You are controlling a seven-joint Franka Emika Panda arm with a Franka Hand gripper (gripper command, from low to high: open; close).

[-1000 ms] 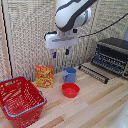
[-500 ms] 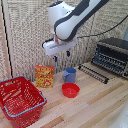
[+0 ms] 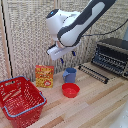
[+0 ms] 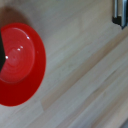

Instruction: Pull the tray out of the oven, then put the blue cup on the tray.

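Observation:
The tray (image 3: 110,63) has the oven's lowered door (image 3: 93,73) lying flat below it, so when I pull, the tray will slide straight out over the door and stay level.
The blue cup (image 3: 69,75) stands upright on the wooden table, just behind the red bowl (image 3: 70,90). My gripper (image 3: 67,58) hangs open in the air a little above the cup, touching nothing. The oven (image 3: 114,54) sits at the exterior view's right. The tray (image 3: 94,72), a dark barred rack, lies flat and low in front of it, reaching out toward the cup. In the wrist view the red bowl (image 4: 19,62) fills one side. The gripper (image 4: 60,35) there shows only one dark finger (image 4: 119,12) at an edge, and the cup is out of that view.
A red wire basket (image 3: 20,99) stands at the exterior view's front left. A yellow-orange box (image 3: 44,76) stands upright between the basket and the cup. A slatted wall runs behind everything.
The arm has swung and the gripper has come lower, closer over the blue cup. The objects on the table have not moved.

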